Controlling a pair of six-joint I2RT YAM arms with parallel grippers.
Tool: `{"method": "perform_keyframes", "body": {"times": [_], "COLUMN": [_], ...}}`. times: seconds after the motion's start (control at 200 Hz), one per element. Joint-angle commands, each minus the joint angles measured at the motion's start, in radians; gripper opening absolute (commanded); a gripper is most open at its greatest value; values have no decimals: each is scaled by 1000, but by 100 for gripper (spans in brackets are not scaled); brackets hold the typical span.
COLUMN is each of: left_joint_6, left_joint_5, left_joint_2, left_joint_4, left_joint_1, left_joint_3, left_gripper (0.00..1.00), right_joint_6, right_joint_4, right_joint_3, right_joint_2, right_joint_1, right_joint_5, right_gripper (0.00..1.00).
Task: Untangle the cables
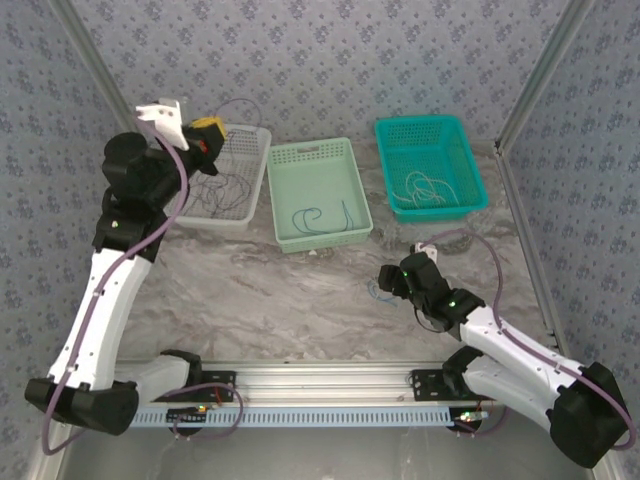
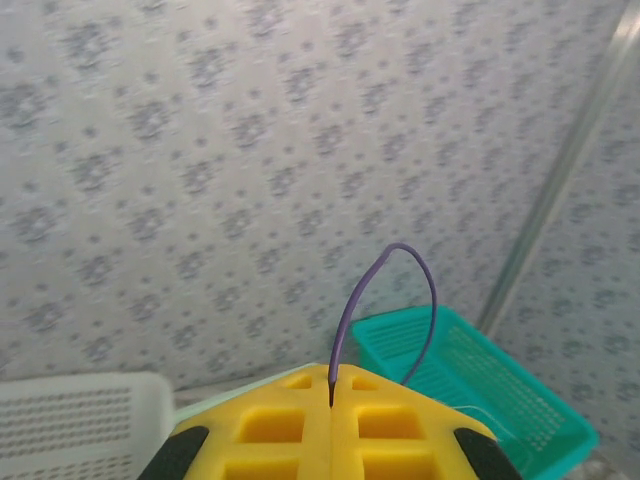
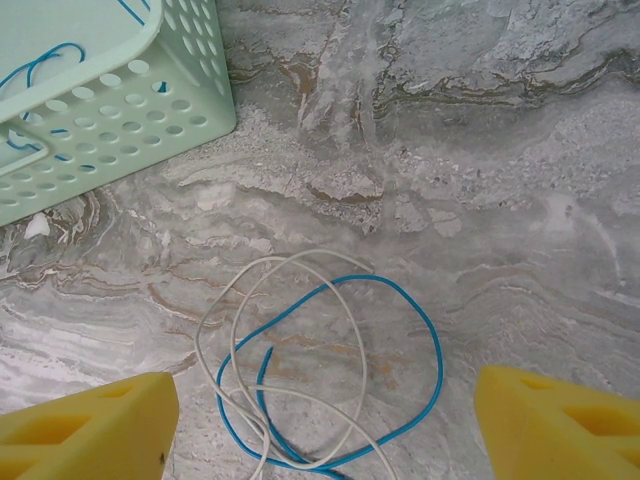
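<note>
The purplish cable (image 1: 240,100) hangs free over the white basket of dark cables (image 1: 232,190), so the robot's left gripper keeps going above the basket and next lets the cable go inside it.
My left gripper (image 1: 205,130) hangs high over the white basket (image 1: 255,135). In the left wrist view its yellow fingers (image 2: 331,388) are pressed together on a thin purplish cable (image 2: 400,250), which arcs up out of the seam and drops to the right. My right gripper (image 1: 385,283) hovers low over the marble table, open, its two yellow fingertips (image 3: 100,420) wide apart. On the table between them lie a blue cable (image 3: 437,350) and a white cable (image 3: 205,330), looped through each other. Nothing touches the right fingers.
A pale green basket (image 1: 310,152) at centre holds a blue cable (image 1: 320,218); its corner (image 3: 150,90) is close to the right gripper. The teal basket (image 1: 420,125) at the back right holds a white cable (image 1: 430,190). Dark cables (image 1: 225,185) lie in the white basket.
</note>
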Motion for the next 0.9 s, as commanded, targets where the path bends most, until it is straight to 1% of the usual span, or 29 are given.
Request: {"method": "perform_keyframes", "body": {"times": [0.0, 0.175, 0.475, 0.78, 0.894], "left_joint_6": [-45, -54, -73, -119, -118], "left_joint_5": [94, 151, 193, 224, 238], "left_joint_2": [25, 91, 121, 211, 263], "left_joint_4": [13, 8, 52, 166, 173], "left_joint_1": [89, 176, 298, 306, 306], "left_joint_3": [75, 100, 38, 0, 8], "left_gripper": [4, 4, 4, 4, 4], "right_joint_6": [13, 19, 20, 30, 30], "right_joint_4": [-45, -48, -71, -80, -97], "right_joint_3": [0, -3, 0, 0, 11], "right_joint_2": [-16, -18, -26, -24, -24], "right_joint_1": [-9, -12, -15, -17, -19], "right_joint_5": [41, 42, 45, 40, 45], "right_gripper": [81, 81, 81, 81, 81]}}
